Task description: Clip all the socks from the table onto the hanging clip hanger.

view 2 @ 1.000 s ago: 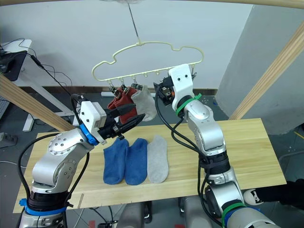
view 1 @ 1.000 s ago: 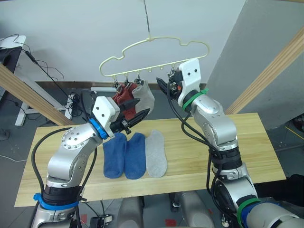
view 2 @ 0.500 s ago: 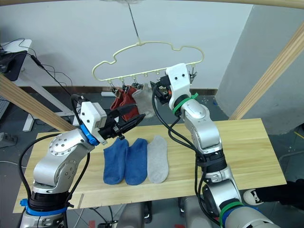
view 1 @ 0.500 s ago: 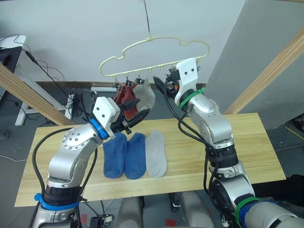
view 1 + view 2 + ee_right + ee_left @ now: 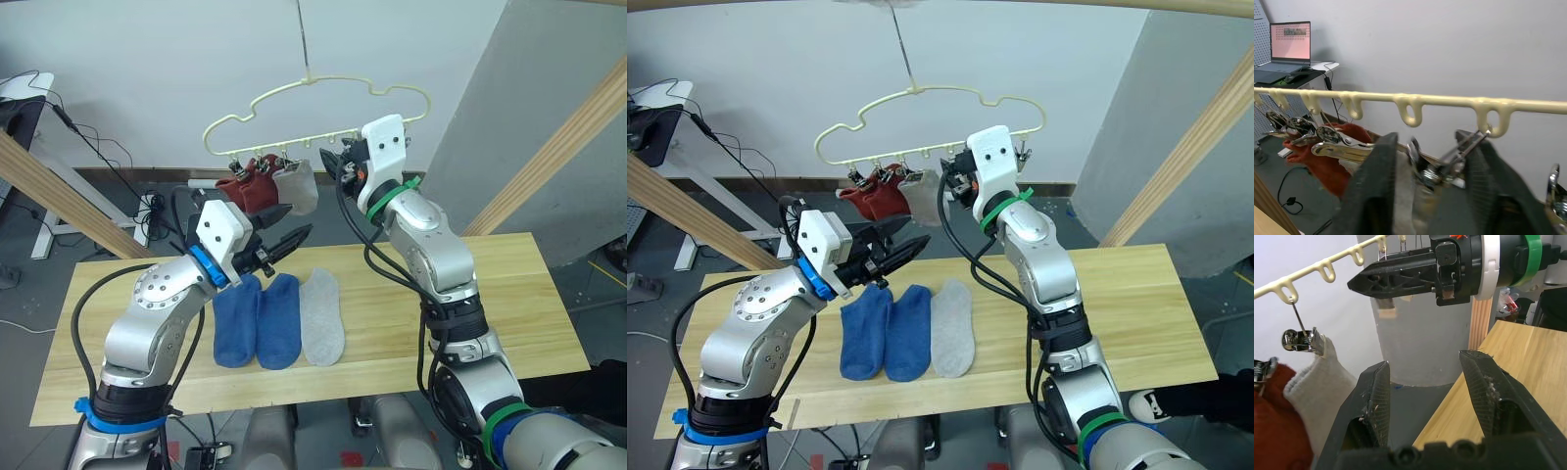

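Note:
The metal clip's shiny handles (image 5: pixel 1414 151) are spread apart at the top. The metal clip will open below when I squeeze with my right gripper.
The pale yellow clip hanger (image 5: pixel 323 83) hangs on a thin rod above the table (image 5: pixel 490 294). Two rust red socks (image 5: pixel 250 191) and one light grey sock (image 5: pixel 297 186) hang from its left clips. Two blue socks (image 5: pixel 257 318) and a grey sock (image 5: pixel 321 315) lie side by side on the table. My left gripper (image 5: pixel 297 218) is open and empty just below the hung socks. My right gripper (image 5: pixel 326 159) is up at the hanger bar, open, with a free metal clip (image 5: pixel 1435 166) between its fingers.
Thick wooden beams slant at the left (image 5: pixel 59 196) and right (image 5: pixel 558 147) of the table. A desk with a laptop (image 5: pixel 1290 36) and floor cables (image 5: pixel 108 147) lie beyond the table's left end.
My right gripper has moved left along the hanger bar to a free clip. The hanger has swung, lifting the hung socks. My left gripper has stayed almost still just below the hung socks.

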